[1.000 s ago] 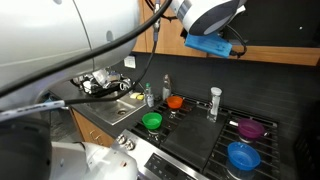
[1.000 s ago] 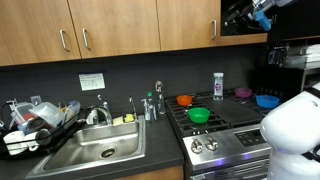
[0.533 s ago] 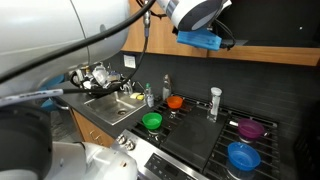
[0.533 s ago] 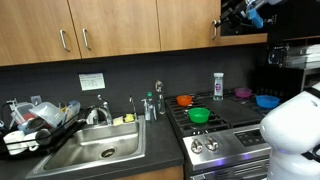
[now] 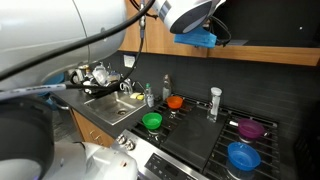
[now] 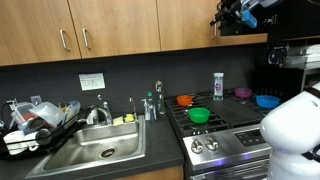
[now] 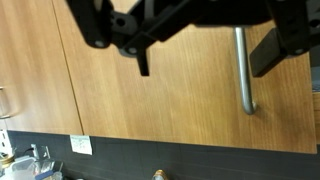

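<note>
My gripper should center on the cabinet handle (image 7: pixel 245 88) before closing and pulling the door open, since the handle is near one black finger and far from the other.
My gripper (image 7: pixel 208 55) is open, high up in front of a wooden upper cabinet door (image 7: pixel 170 100). It comes in from the top of the wrist view. The door's vertical metal handle (image 7: pixel 243 70) stands between the two black fingers, close to the right-hand finger (image 7: pixel 275 50) and apart from the other. Whether a finger touches the handle I cannot tell. In an exterior view the gripper (image 6: pixel 222 17) is at the handle (image 6: pixel 213 29) of the cabinet above the stove. It holds nothing.
Below is a stove (image 6: pixel 225 125) with a green bowl (image 6: pixel 198 115), an orange bowl (image 6: pixel 184 100), a purple bowl (image 6: pixel 243 93), a blue bowl (image 6: pixel 266 101) and a bottle (image 6: pixel 218 86). A sink (image 6: pixel 95 150) with a dish rack (image 6: pixel 35 125) lies further along the counter.
The gripper has moved sideways along the upper cabinets, closer to the door handle. Nothing on the stove or counter has moved.
</note>
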Controlling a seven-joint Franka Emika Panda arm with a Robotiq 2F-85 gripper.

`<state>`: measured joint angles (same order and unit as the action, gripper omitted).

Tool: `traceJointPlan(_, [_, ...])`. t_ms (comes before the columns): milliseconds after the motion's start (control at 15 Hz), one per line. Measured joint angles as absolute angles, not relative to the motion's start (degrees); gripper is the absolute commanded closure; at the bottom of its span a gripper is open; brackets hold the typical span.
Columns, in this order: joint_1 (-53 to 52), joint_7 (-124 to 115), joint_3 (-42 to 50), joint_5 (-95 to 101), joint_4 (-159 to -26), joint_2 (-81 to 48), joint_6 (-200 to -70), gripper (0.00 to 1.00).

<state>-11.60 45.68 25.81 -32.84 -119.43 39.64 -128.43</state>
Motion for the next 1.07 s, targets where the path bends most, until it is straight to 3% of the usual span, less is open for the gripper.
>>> traceJointPlan(133, [-11.9, 47.3, 25.7, -34.1, -119.8, 39.6, -129.3, 0.00])
traceJointPlan(200, [-12.0, 48.1, 25.7, -34.7, -120.1, 39.6, -129.7, 0.06])
traceJointPlan(267, [-12.1, 49.1, 25.7, -35.4, -120.2, 39.4, -130.1, 0.26])
traceJointPlan(600, [-11.9, 53.6, 27.2, -38.0, -120.5, 39.5, -130.1, 0.60])
traceJointPlan(667, [-11.8, 54.4, 27.6, -38.5, -120.5, 39.5, -130.2, 0.28])
traceJointPlan(867, [-11.8, 56.4, 28.3, -39.7, -120.5, 39.4, -130.4, 0.19])
traceJointPlan(1067, [-11.8, 57.6, 28.1, -40.6, -120.7, 39.4, -130.3, 0.01])
